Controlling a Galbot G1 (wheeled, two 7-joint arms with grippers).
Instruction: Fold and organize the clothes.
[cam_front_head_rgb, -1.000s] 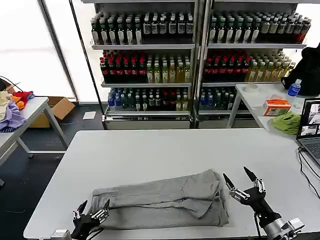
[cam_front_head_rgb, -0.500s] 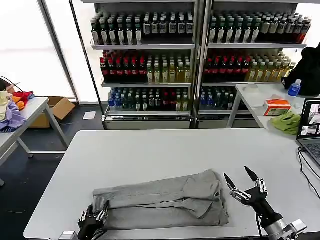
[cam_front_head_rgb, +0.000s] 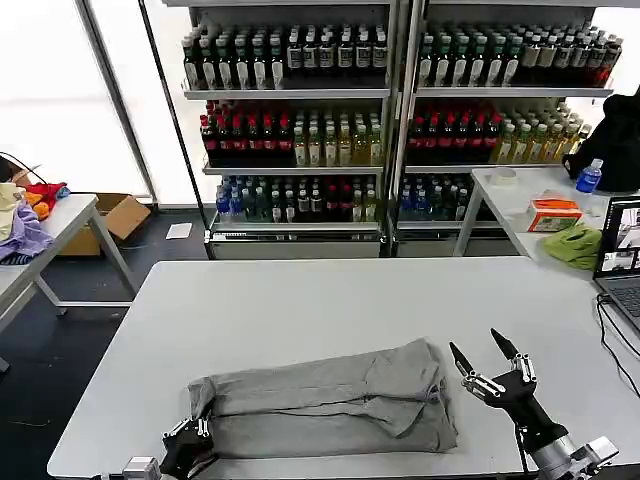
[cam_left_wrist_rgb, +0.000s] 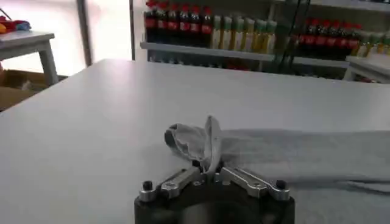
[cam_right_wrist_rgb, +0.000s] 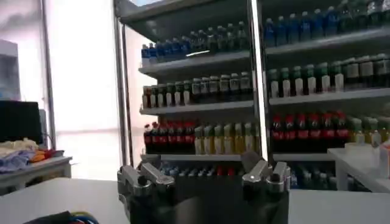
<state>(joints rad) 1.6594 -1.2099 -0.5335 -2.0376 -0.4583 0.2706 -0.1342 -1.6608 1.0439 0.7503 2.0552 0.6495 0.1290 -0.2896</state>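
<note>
The robot should expect the collar and coloured pattern of the grey shirt (cam_front_head_rgb: 310, 392) to be hidden underneath, since the shirt shows only plain cloth with a folded-over flap (cam_front_head_rgb: 402, 408).
The clothes are one light grey shirt (cam_front_head_rgb: 330, 400), folded into a long band across the near part of the white table (cam_front_head_rgb: 330, 300). My left gripper (cam_front_head_rgb: 190, 436) is at the band's left end, shut on a pinch of the grey cloth. In the left wrist view that cloth (cam_left_wrist_rgb: 304, 152) rises in a small bunched fold between the closed jaws of the left gripper (cam_left_wrist_rgb: 208, 173). My right gripper (cam_front_head_rgb: 474, 344) stands open just right of the shirt's right end, clear of the fabric. In the right wrist view the right gripper (cam_right_wrist_rgb: 204, 176) holds nothing and faces the shelves.
Drink shelves (cam_front_head_rgb: 390, 110) stand behind the table. A side table at the right carries a lime-green cloth (cam_front_head_rgb: 575, 245), an orange box (cam_front_head_rgb: 553, 213) and a laptop (cam_front_head_rgb: 622, 250). A table at the left holds coloured garments (cam_front_head_rgb: 22, 215). The far half of the white table is bare.
My left gripper went from open beside the shirt's left end to shut on it, and that end has lifted and bunched a little. The right gripper has barely moved.
</note>
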